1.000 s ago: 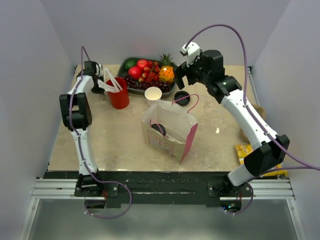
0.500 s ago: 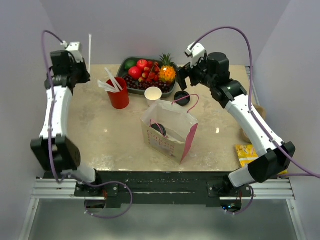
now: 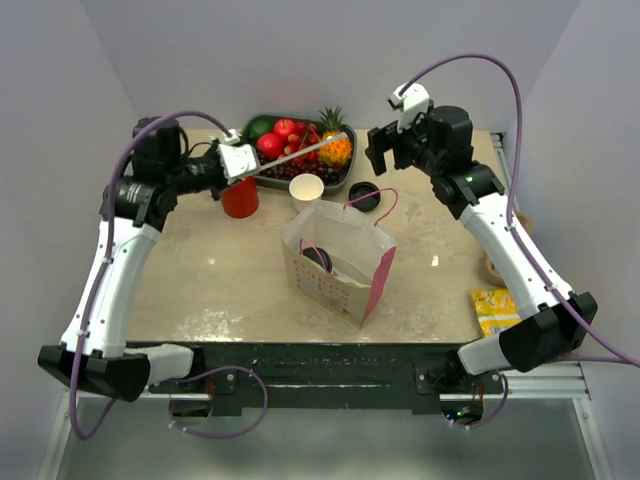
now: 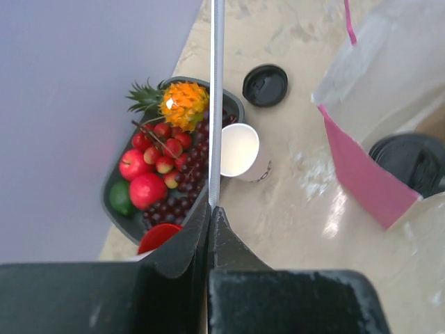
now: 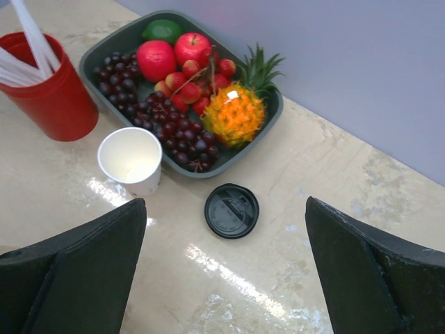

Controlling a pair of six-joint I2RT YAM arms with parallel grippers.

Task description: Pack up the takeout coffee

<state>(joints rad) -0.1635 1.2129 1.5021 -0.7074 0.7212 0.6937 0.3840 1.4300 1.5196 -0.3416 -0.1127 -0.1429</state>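
I should go on with my left gripper to the bag's opening before I let go there, because the white straw is clear of the red cup and the paper bag is open.
The takeout coffee stands inside the paper bag; only its black lid shows past the bag's pink side. My left gripper hovers over the red cup, shut on a white straw that points right across the fruit tray. In the left wrist view the straw runs straight up from the closed fingertips. My right gripper hangs open and empty above a loose black lid.
A dark tray of fruit sits at the back. A lidless white paper cup stands in front of it, next to the loose lid. The red cup holds more straws. A yellow packet lies at the right edge.
My left arm swung from the far left corner to above the red cup, and the straw it holds now lies level, pointing right. The right gripper drifted slightly right, still open.
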